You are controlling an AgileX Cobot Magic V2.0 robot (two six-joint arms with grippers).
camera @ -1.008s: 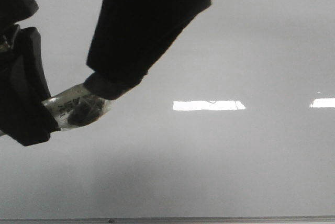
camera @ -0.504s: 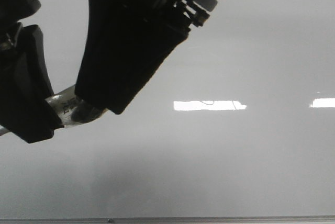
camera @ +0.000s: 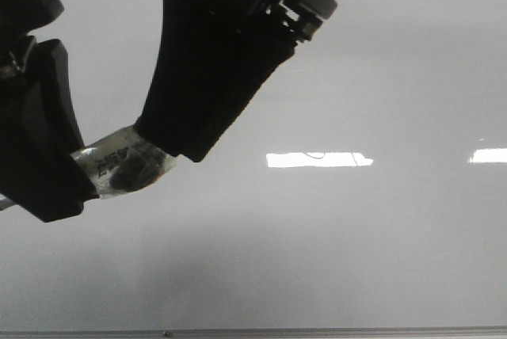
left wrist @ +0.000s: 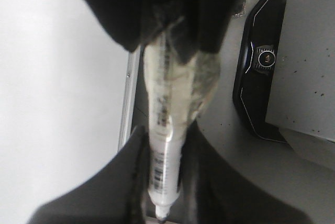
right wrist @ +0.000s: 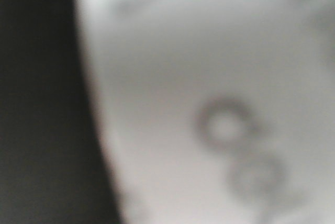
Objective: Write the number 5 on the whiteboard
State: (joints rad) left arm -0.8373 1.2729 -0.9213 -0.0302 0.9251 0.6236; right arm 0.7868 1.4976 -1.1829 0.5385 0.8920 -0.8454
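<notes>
My left gripper is shut near the marker's tip (left wrist: 162, 213) while my right gripper has the marker's taped end (camera: 125, 165), so my left gripper should open before writing starts.
The whiteboard (camera: 380, 78) fills the front view, glossy pale grey. No number 5 shows on it. My left gripper (camera: 75, 177) at the left is shut on a white marker (camera: 119, 166) wrapped in clear tape. In the left wrist view the marker (left wrist: 163, 130) lies between my left fingers (left wrist: 131, 166), tip away from the camera. My right gripper (camera: 170, 139) comes down from above, and its jaws close round the marker's far end. The right wrist view is a blur of white and dark.
The board's thin grey frame edge (camera: 317, 331) runs along the bottom of the front view and shows in the left wrist view (left wrist: 128, 98). Bright light reflections (camera: 319, 160) lie on the board. A black machine housing (left wrist: 261, 77) sits beside the board.
My right gripper dropped down and left over the marker half a second ago, then shifted back up and right, so more of the taped marker shows. My left gripper stayed put.
</notes>
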